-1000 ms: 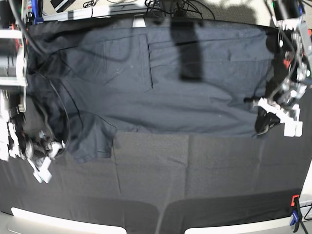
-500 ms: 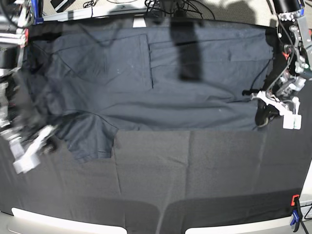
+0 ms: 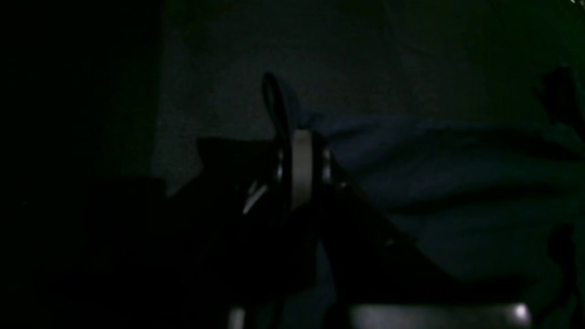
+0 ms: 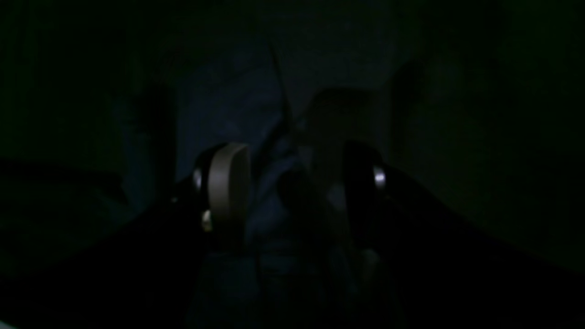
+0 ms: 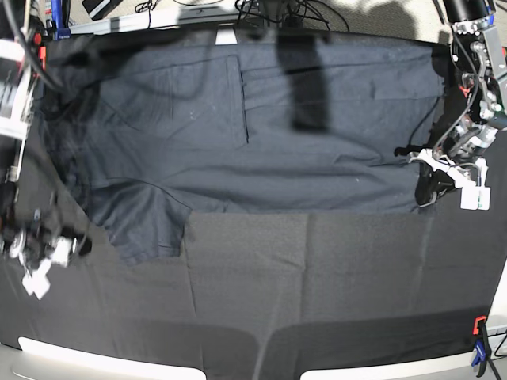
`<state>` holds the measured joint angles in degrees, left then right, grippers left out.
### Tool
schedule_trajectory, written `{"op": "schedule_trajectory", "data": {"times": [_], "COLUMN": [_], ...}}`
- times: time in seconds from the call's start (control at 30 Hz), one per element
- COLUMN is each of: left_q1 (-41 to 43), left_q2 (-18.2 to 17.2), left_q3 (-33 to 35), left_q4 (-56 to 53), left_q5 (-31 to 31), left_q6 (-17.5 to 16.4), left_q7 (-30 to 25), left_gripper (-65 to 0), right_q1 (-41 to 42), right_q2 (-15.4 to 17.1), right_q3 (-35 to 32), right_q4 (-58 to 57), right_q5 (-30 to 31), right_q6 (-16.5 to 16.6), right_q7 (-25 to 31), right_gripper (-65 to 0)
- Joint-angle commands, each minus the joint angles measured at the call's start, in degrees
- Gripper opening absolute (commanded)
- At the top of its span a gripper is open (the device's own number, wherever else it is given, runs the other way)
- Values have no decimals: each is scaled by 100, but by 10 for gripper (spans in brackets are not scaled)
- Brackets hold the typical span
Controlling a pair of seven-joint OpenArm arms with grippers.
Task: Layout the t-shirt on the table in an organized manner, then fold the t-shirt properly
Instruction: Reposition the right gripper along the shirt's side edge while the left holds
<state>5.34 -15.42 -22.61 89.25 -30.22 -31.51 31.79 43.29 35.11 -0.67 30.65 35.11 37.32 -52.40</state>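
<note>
I should next move my right gripper, its open fingers facing the t-shirt's edge (image 5: 101, 225) by the sleeve, toward that edge until it closes on the fabric there (image 5: 116, 234).
The dark t-shirt (image 5: 261, 134) lies spread over the far half of the table (image 5: 317, 301), with one sleeve (image 5: 142, 226) pointing toward the front left. At the shirt's right edge my left gripper (image 5: 445, 176) is shut on a bunched bit of the fabric. In the left wrist view its fingers (image 3: 299, 169) press together with cloth (image 3: 434, 173) rising to them. My right gripper (image 5: 41, 255) hovers off the shirt's left side, blurred. The right wrist view shows that gripper (image 4: 292, 183) open, with dim fabric (image 4: 228, 105) lying below the gap.
Red and blue clamps (image 5: 478, 344) grip the table's front right corner. Cables (image 5: 269, 12) and a rail run along the far edge. Both arms' frames stand at the left and right sides. Both wrist views are very dark.
My right gripper has opened, let go of the sleeve's side and drawn left off the shirt. The fabric there has settled flatter. The left gripper has kept its grip and barely moved.
</note>
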Motion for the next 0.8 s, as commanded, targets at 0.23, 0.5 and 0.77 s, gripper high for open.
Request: {"op": "schedule_trajectory", "data": {"times": [0.23,0.5,0.77], "left_q1": [-57,-44,-46], "left_q2": [-79,-79,-79], "left_q3": [-33,-33,-33], "left_q4": [111,111,111], "left_q5": [-90,-90,-87], "left_q6": [0,0,0], "left_q7": [-28,-15,-59], "left_gripper": [-650,-650,-650], "right_q1": [634,586,575], "right_q2": [-487,-798,-831], "right_q3": [-166,-166,-166], "right_q4": [-1156,-1158,-1156], "right_q5": [-920,-1670,-627], "right_q6": [-404,-824,-525], "right_q7": [420,612,-319], "right_gripper": [-334,-334,-335]}}
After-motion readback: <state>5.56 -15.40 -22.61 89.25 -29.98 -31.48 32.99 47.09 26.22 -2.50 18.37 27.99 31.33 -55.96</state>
